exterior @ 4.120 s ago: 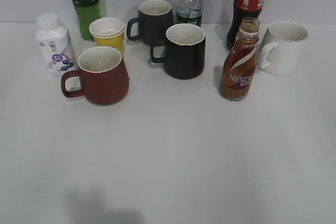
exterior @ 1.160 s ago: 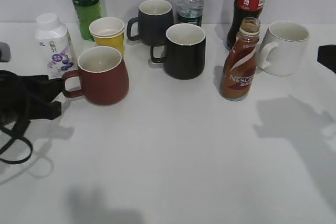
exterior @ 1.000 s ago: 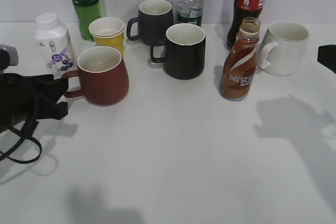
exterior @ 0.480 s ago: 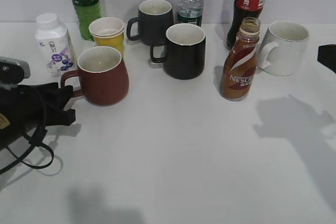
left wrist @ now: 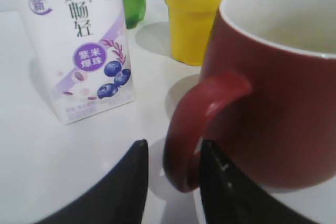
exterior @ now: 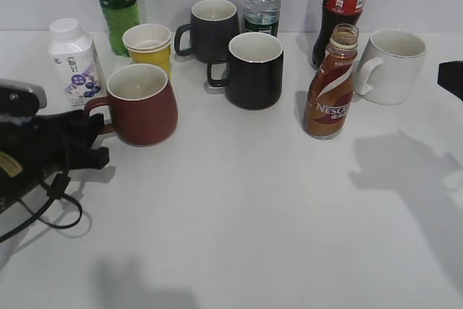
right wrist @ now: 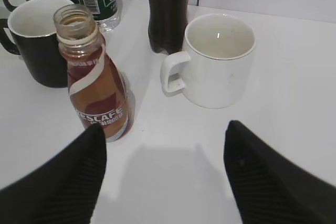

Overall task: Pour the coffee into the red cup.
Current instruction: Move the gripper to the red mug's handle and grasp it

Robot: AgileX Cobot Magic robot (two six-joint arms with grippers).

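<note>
I should expect the red cup to be empty when I lift it, because its opening shows a clean, pale inside.
The red cup stands at the left of the table, its loop handle pointing left. My left gripper is open at that handle. In the left wrist view the handle of the red cup lies between the two fingers of the left gripper; the right finger is inside the loop, and a gap remains at the left finger. The coffee bottle stands upright and capless at the right. In the right wrist view the right gripper is wide open and empty, and the coffee bottle is ahead of its left finger.
A white mug and a cola bottle stand right of and behind the coffee. Two black mugs, a water bottle, a yellow cup, a green bottle and a yogurt bottle stand around the red cup.
My left gripper came in from the left edge and moved right up to the red cup's handle. The right arm came into view at the right edge. No object has moved.
</note>
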